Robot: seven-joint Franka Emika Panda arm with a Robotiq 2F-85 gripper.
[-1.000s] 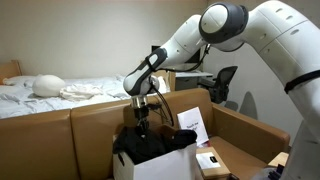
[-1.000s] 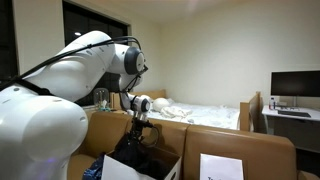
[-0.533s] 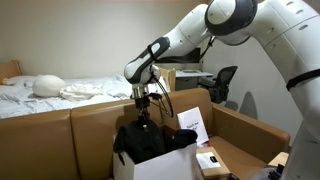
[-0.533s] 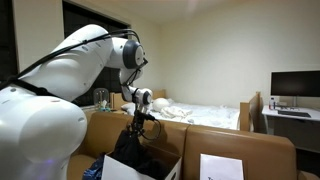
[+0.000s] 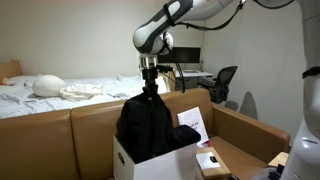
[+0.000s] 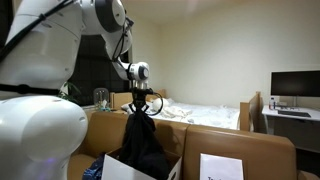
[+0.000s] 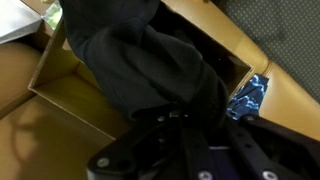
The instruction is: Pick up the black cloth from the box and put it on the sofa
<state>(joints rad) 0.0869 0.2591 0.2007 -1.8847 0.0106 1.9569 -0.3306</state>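
Observation:
The black cloth's lower end [image 5: 146, 149] is still hanging inside the white box. Next, my gripper raises the cloth high and clear before it swings the cloth over the open sofa seat [image 5: 243, 142].
The black cloth [image 5: 146, 125] hangs in a long bunch from my gripper [image 5: 150, 89], with its lower end still down inside the white box [image 5: 160, 165]. In both exterior views the gripper [image 6: 138, 108] is shut on the cloth's top, well above the box. The cloth [image 6: 143, 148] hangs down behind the box's near wall [image 6: 118, 170]. In the wrist view the cloth [image 7: 140, 60] fills the middle, hanging below my gripper [image 7: 190, 125], with the box's cardboard wall [image 7: 60, 85] under it. The brown sofa [image 5: 60, 135] stands behind and around the box.
A bed with white bedding [image 5: 50, 88] lies behind the sofa. Papers [image 5: 192, 125] and a small brown box [image 5: 208, 160] lie on the sofa seat. A desk with a monitor [image 6: 295, 88] and an office chair [image 5: 222, 82] stand further back. A blue patterned item [image 7: 250, 95] lies beside the box.
My gripper has risen clearly, pulling the black cloth up out of the box so that it now hangs stretched and long. The arm has swung upward with it.

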